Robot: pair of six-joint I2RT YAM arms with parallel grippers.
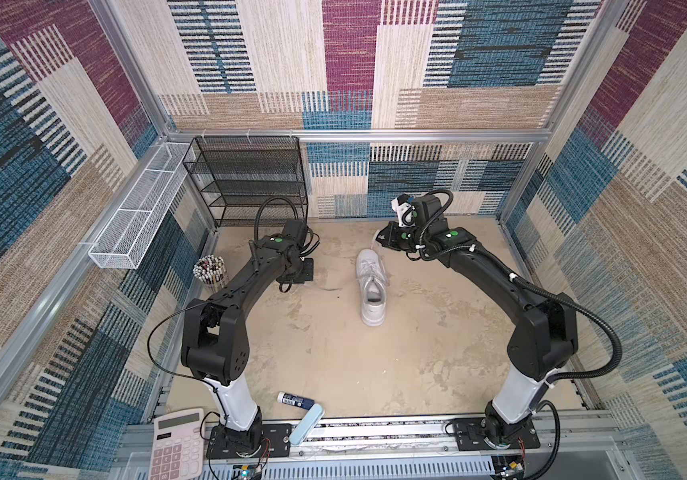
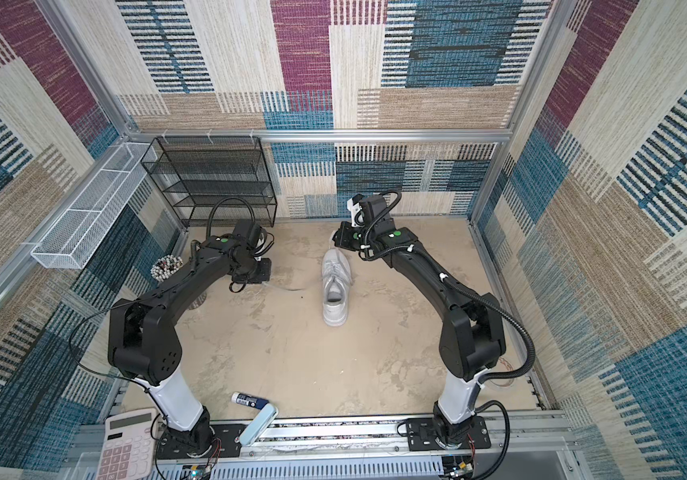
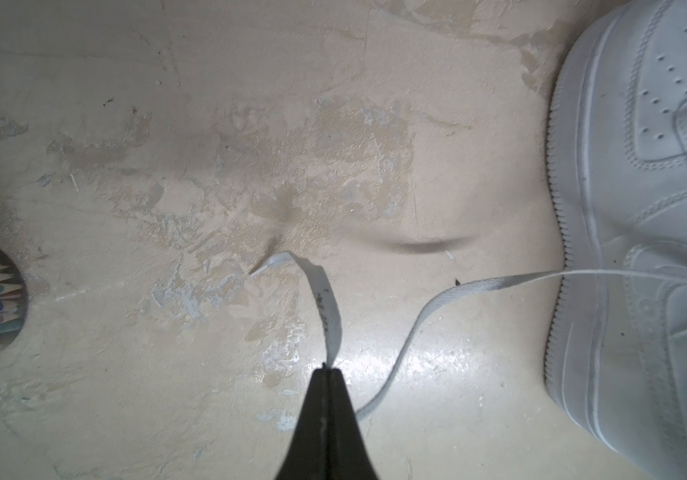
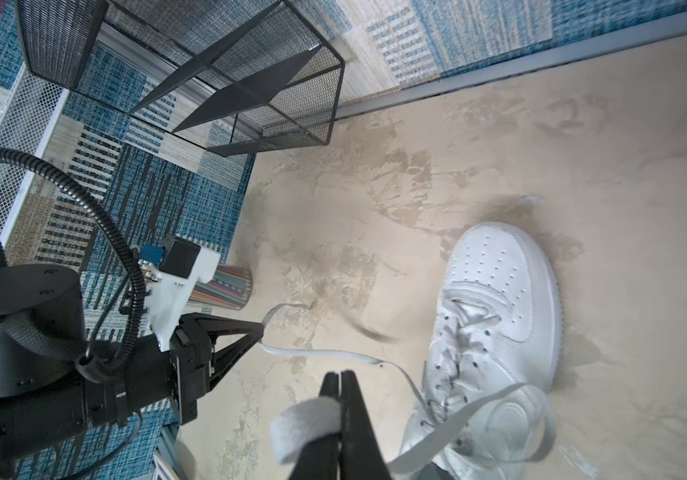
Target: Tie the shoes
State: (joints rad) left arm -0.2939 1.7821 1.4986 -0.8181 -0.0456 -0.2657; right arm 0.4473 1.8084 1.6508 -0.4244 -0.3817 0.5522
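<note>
My left gripper is holding its lace [image 4: 323, 353] low and away from the sneaker's toe. I should carry on carrying the raised lace across with my right gripper until it is past the sneaker, and then let it go.
The shoes are a single white sneaker [image 1: 370, 291] [image 2: 335, 291] lying mid-table, toe toward the back wall. My left gripper [image 3: 329, 368] [image 1: 310, 274] is left of the sneaker, low over the table, and shut on one white lace [image 3: 437, 299]. That lace runs slack from the eyelets, and its free end [image 3: 275, 262] curls past the jaws. My right gripper [image 4: 339, 374] [image 1: 380, 241] hovers above the toe [image 4: 499, 266], shut on the other lace [image 4: 470, 419], which rises from the eyelets. In the right wrist view the left gripper [image 4: 260, 328] shows pinching its lace.
A black mesh rack [image 1: 250, 178] and a white mesh basket [image 1: 138, 216] stand at the back left. A cup of pencils [image 1: 210, 270] is beside the left arm. A pink calculator [image 1: 177, 444], a blue tube [image 1: 296, 400] and a pale blue case [image 1: 306, 424] lie at the front.
</note>
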